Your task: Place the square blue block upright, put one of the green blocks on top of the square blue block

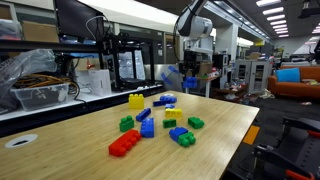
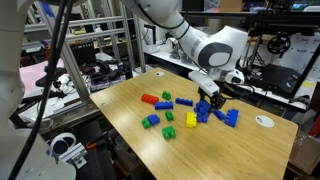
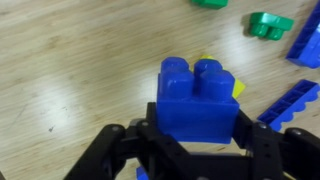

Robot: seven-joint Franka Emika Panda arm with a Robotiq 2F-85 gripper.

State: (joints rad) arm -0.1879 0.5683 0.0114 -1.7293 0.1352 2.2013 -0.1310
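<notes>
Next, my gripper moves clear, turns its wrist and lowers the square blue block it holds onto open wood [image 1: 190,114] beside the yellow brick. The yellow brick lies under the block now.
In the wrist view the square blue block [image 3: 197,100], chunky and dark blue with its studs showing, sits between the black fingers of my gripper [image 3: 197,140], which is shut on its two sides. The block hangs well above the wooden table. A small green block [image 3: 270,24] lies beyond it at the upper right, and another green one [image 3: 210,3] is cut off by the top edge. In an exterior view my gripper [image 2: 210,96] hangs low over the cluster of bricks.
Long blue bricks [image 3: 290,103] [image 3: 305,45] lie to the right, and a yellow brick [image 3: 237,88] peeks out behind the held block. On the table [image 1: 230,150] lie a red brick [image 1: 124,143], a yellow one [image 1: 135,100] and green ones [image 1: 196,122] [image 1: 126,124].
</notes>
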